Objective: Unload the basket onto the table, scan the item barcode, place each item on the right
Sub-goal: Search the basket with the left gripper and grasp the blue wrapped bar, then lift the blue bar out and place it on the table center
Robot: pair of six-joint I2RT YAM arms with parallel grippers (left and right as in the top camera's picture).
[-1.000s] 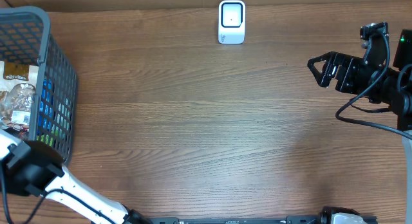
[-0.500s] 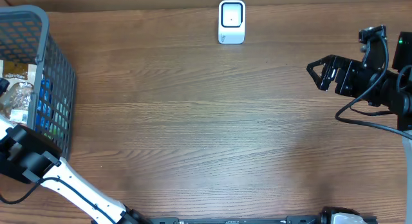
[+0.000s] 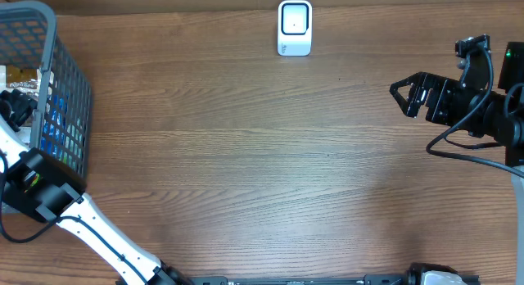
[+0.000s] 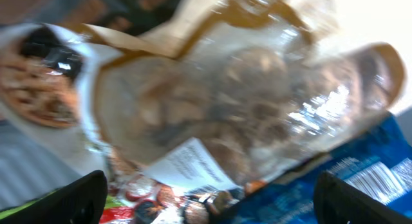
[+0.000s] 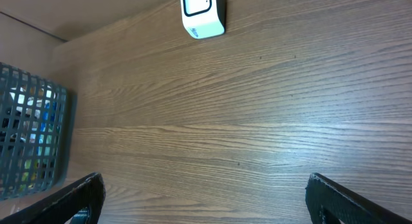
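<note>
My left gripper should continue to move toward the packet (image 4: 286,201) and close around it, because the blue packet lies uncovered, its barcode (image 4: 376,182) facing up, next to the clear snack bag.
The item under my left gripper (image 4: 209,208) is a clear snack bag (image 4: 251,114) with brown edging and a white printed label (image 4: 190,165). It lies on other packets inside the grey mesh basket (image 3: 70,88). My left fingers (image 4: 80,198) stand wide apart just over the bag, open, with nothing pinched. From overhead the left gripper (image 3: 11,107) is down in the basket at the far left. The white barcode scanner (image 3: 295,27) stands at the table's far edge and also shows in the right wrist view as the scanner (image 5: 203,11). My right gripper (image 3: 401,95) hovers open and empty at the right.
A blue packet (image 4: 360,172) and a red and green packet (image 4: 129,208) lie beside the bag, and a round-pictured packet (image 4: 38,89) lies to its left. The basket (image 5: 29,140) stands at the table's left edge. Wooden tabletop (image 3: 262,154) spans between basket and right arm.
My left arm has pushed farther back into the basket, and the basket has shifted slightly left. The right arm has barely moved.
</note>
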